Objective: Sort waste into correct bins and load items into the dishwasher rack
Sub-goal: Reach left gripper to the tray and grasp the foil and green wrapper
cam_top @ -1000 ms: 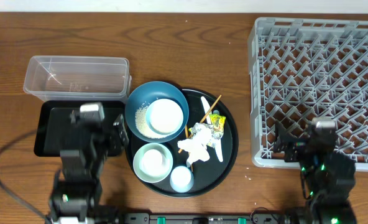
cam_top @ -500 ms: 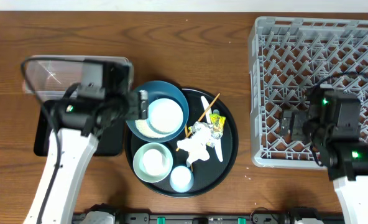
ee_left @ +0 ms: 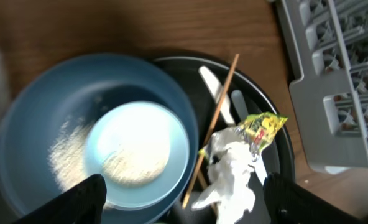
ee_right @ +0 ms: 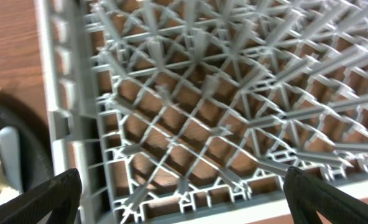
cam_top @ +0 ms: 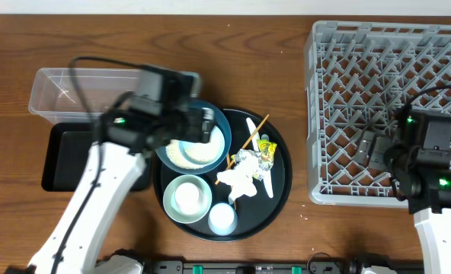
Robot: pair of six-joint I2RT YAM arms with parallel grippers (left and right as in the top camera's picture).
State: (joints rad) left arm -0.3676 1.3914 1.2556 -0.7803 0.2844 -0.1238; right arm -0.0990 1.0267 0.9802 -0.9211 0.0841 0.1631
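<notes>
The yellow-green wrapper (cam_top: 267,149) and the tissue are lying over the cutlery on the round black tray, so next my left gripper moves the wrapper to the clear tub (cam_top: 84,93) first.
My left gripper (cam_top: 206,124) is open and empty above the large blue bowl (cam_top: 170,149), which holds a small white dish (ee_left: 137,146) and loose rice (ee_left: 66,165). Crumpled white tissue (cam_top: 239,175), a yellow-green wrapper (cam_top: 266,148), chopsticks (cam_top: 250,139) and white plastic cutlery (cam_top: 254,129) lie on the round black tray (cam_top: 281,176). A pale-green bowl (cam_top: 187,198) and a whitish cup (cam_top: 222,218) sit at its front. My right gripper (cam_top: 369,150) is open and empty over the grey rack (cam_top: 385,46), near its left edge. The clear tub (cam_top: 65,91) and shallow black tray (cam_top: 58,160) are at the left.
The rack's upright pegs (ee_right: 199,46) stand below my right gripper. Bare wooden table (cam_top: 233,53) lies between the round tray and the rack.
My left arm has risen and swung right from over the black tray to above the blue bowl. My right arm has moved slightly right, still over the rack's left part.
</notes>
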